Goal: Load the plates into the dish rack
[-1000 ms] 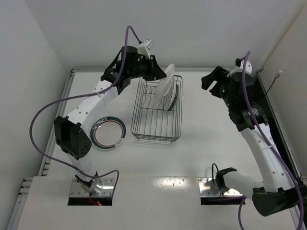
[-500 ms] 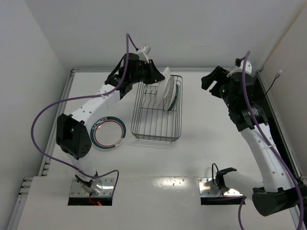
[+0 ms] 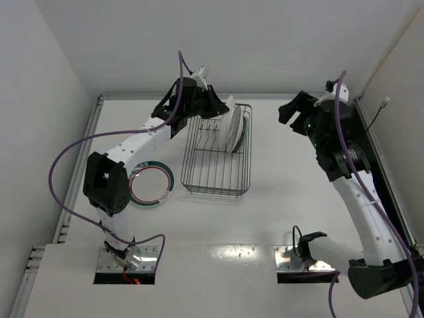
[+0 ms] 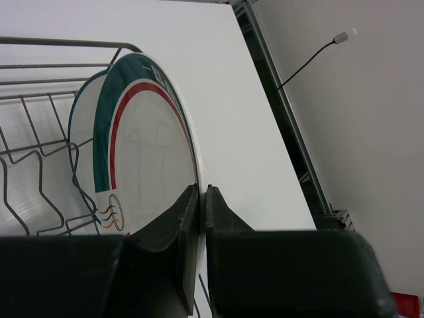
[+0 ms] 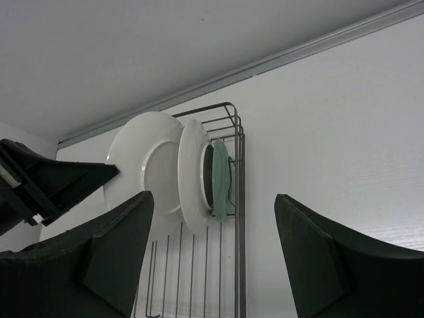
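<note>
The ringed plate (image 3: 226, 130) stands upright among the rack wires but is still turned at an angle to the standing white plate (image 3: 236, 126). My left gripper keeps moving it gently toward that neighbour until it lets go.
My left gripper (image 3: 220, 110) is shut on the rim of a white plate with green and red rim rings (image 4: 142, 165), holding it upright at the far end of the dish rack (image 3: 216, 177). In the left wrist view the gripper (image 4: 203, 199) pinches the plate's edge. From the right wrist view, the held plate (image 5: 142, 165) stands beside a larger white plate (image 5: 192, 182) and a small teal plate (image 5: 220, 175), both upright in the rack (image 5: 238, 218). Another ringed plate (image 3: 151, 185) lies flat on the table left of the rack. My right gripper (image 3: 291, 109) hovers open to the right of the rack, holding nothing.
The white back wall runs close behind the rack's far end. A metal rail (image 3: 371, 142) borders the table on the right, behind the right arm. The left arm's purple cable (image 3: 66, 159) loops over the table's left side.
The left arm has swung right and carried the ringed plate down toward the rack's far end, turning it more upright. The right arm has stayed put.
</note>
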